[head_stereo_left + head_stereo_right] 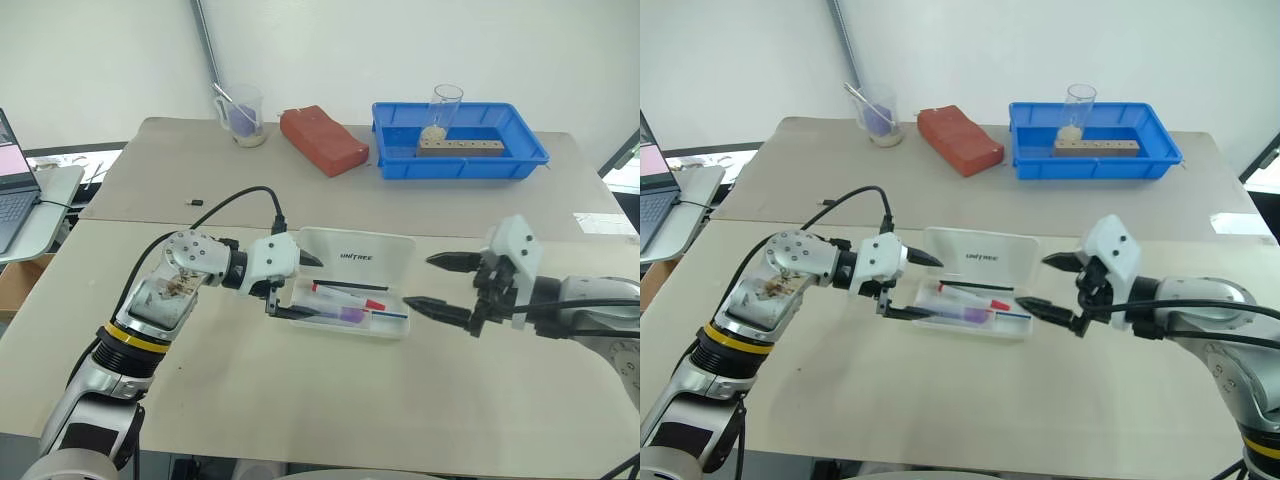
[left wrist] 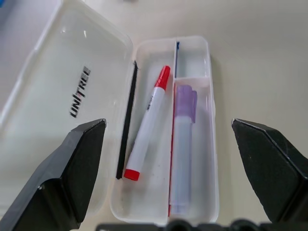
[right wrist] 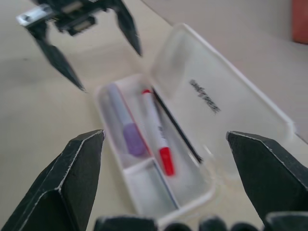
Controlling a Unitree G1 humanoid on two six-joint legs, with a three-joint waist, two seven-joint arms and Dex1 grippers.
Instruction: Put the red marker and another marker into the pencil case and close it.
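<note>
The robot's left gripper should shut its fingers and push the highlighter's body (image 2: 181, 180) down before closing the lid, because the highlighter (image 2: 184, 107) sits high against the divider of its section of the pencil case.
The white pencil case (image 1: 356, 247) lies open at the table's middle, its lettered lid laid back. In its tray lie the red marker (image 2: 147, 126), white-barrelled with a red cap, and beside it the other marker (image 2: 182, 144), a pale-lavender highlighter with a purple cap. A thin black strip, a thin red strip and a blue strip line the case's edge and divider. My left gripper (image 1: 308, 288) is open at the case's left end, just above the tray, holding nothing. At the case's right end my right gripper (image 1: 420, 281) stands open and holds nothing.
At the back right stands a blue tray (image 1: 528, 160) holding a glass (image 1: 445, 108) and a wooden block (image 1: 460, 148). A red block (image 1: 322, 140) and a clear cup (image 1: 241, 116) stand at the back. A laptop (image 1: 14, 195) sits off the table's left.
</note>
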